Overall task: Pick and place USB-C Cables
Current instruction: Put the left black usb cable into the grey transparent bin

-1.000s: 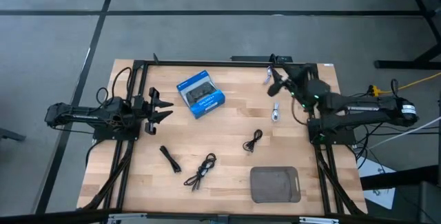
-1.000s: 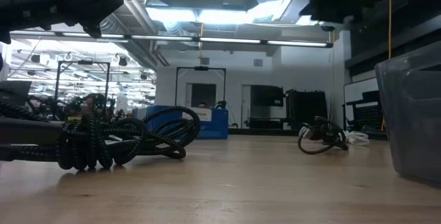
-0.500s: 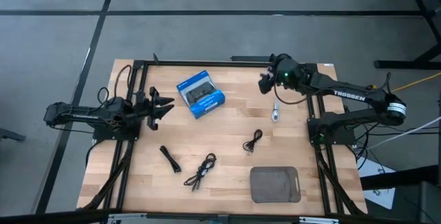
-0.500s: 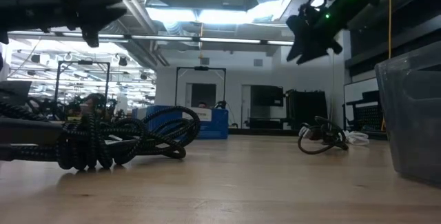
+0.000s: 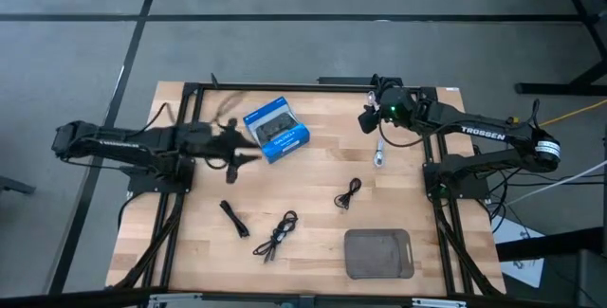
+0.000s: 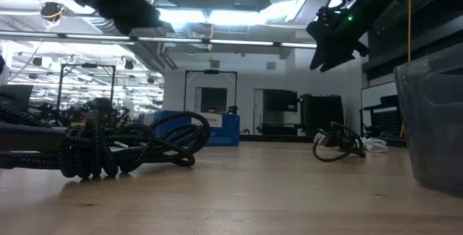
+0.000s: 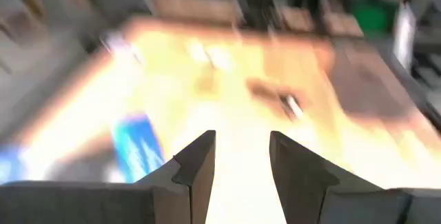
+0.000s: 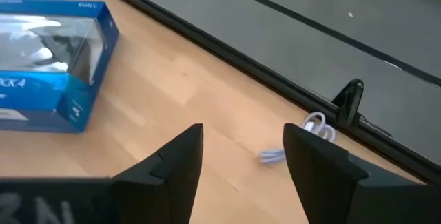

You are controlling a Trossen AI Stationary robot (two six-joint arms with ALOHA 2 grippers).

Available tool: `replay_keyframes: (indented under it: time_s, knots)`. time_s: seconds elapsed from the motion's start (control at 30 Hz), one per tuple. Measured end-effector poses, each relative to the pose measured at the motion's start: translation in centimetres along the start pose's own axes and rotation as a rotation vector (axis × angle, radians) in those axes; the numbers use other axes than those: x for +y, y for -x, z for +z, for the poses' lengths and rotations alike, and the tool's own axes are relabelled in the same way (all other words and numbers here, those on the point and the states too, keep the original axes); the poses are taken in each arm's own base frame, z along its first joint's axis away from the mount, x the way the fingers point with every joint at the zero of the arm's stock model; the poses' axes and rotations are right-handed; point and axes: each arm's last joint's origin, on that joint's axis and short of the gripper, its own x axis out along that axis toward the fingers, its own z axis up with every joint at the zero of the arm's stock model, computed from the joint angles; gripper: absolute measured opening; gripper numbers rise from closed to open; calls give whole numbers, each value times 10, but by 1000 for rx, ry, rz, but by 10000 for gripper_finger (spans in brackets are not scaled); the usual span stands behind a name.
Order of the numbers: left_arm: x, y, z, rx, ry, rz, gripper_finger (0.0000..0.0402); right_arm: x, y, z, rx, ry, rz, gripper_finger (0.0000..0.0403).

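Note:
The black cable (image 5: 234,219) nearest the robot's left gripper is folded into a narrow, tight bundle, so it will stay together when the robot carries it.
Three black USB-C cables lie coiled on the near half of the table (image 5: 234,219), (image 5: 277,235), (image 5: 348,194). A short whitish cable (image 5: 379,154) lies at the right. Another whitish cable (image 8: 303,138) lies by the far edge rail, just ahead of my right gripper (image 8: 241,155). That gripper (image 5: 365,118) is open and empty above the table's far right part. My left gripper (image 5: 237,150) is open and empty in the air at the near left of the blue box (image 5: 276,130); its wrist view (image 7: 241,162) is blurred.
A grey container (image 5: 379,254) stands at the near right. Black frame rails run along the table's far edge (image 5: 285,85) and both sides. In the low view a black cable bundle (image 6: 123,144) lies close in front and another (image 6: 338,142) lies farther right.
My left gripper has swept fast from the table's left side toward the blue box. My right arm has stretched out so that its gripper now hangs over the far right part of the table, a little lower than half a second ago. The cables have not moved.

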Motion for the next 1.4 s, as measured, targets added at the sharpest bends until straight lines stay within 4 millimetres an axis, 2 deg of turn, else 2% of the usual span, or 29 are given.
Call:
replay_keyframes:
  time_s: [0.13,0.23,0.33,0.67,0.93,1.23,1.4]
  knots:
    - [-13,0,10,318,67,-130,130,-1,0,-2,16,10,-5,204]
    - [-30,-1,15,442,17,-243,130,-1,0,-2,23,13,-8,204]
    - [-48,-7,10,518,-40,-321,130,-1,0,-2,24,11,-8,204]
    - [-88,-41,-41,869,-210,-330,130,-1,0,-3,25,11,-8,204]
    - [-110,-58,-78,1043,-306,-334,131,-1,0,-3,29,-10,-10,204]
    - [-123,-73,-114,1149,-464,-209,130,-1,0,-3,31,-9,-11,204]
    - [-125,-80,-124,1187,-436,-180,131,-1,0,-4,40,-7,4,204]
